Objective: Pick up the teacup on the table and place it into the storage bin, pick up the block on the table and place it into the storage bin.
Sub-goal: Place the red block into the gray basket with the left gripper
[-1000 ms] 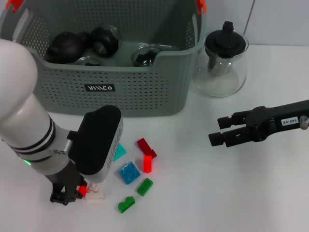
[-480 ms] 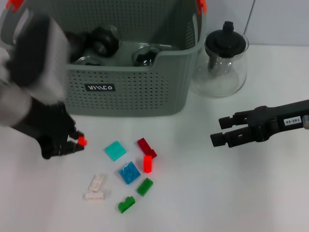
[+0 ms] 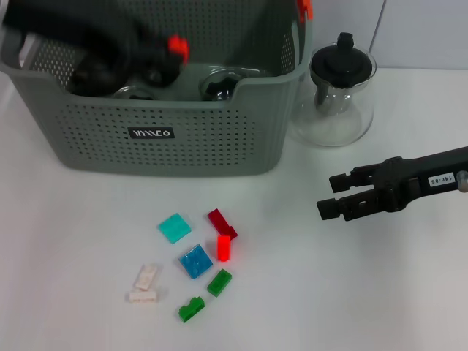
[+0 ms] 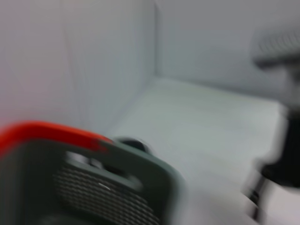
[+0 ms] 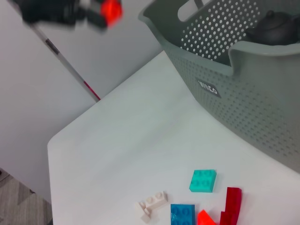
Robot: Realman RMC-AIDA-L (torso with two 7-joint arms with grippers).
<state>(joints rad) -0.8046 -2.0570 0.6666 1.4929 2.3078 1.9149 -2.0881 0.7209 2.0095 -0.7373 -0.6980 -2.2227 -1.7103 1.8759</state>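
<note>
The red block (image 3: 178, 47) is higher than the storage bin's rim, so my left gripper should go on carrying the block until it hangs inside the bin (image 3: 208, 47), then let go.
The grey perforated storage bin (image 3: 183, 139) stands at the back left, and its wall also shows at the upper right of the right wrist view (image 5: 262, 103). My left gripper (image 3: 167, 50) is blurred above the bin's interior, shut on a small red block (image 3: 176, 47). The right wrist view shows that gripper (image 5: 96, 13) and the red block (image 5: 111, 8) too. Dark and glass tea ware (image 3: 157, 64) lies inside the bin, and no teacup shows on the table. My right gripper (image 3: 333, 196) hovers open over the table at the right, with nothing between its fingers.
Loose blocks lie in front of the bin: teal (image 3: 175, 227), dark red (image 3: 221, 221), red (image 3: 224, 247), blue (image 3: 196, 261), two green (image 3: 219, 282) and white (image 3: 145, 284). A clear glass teapot (image 3: 338, 91) with a black lid stands right of the bin. An orange handle clip (image 4: 47, 133) shows in the left wrist view.
My left arm has risen from the table's front left up and back over the bin, carrying the red block. The right arm has barely moved.
</note>
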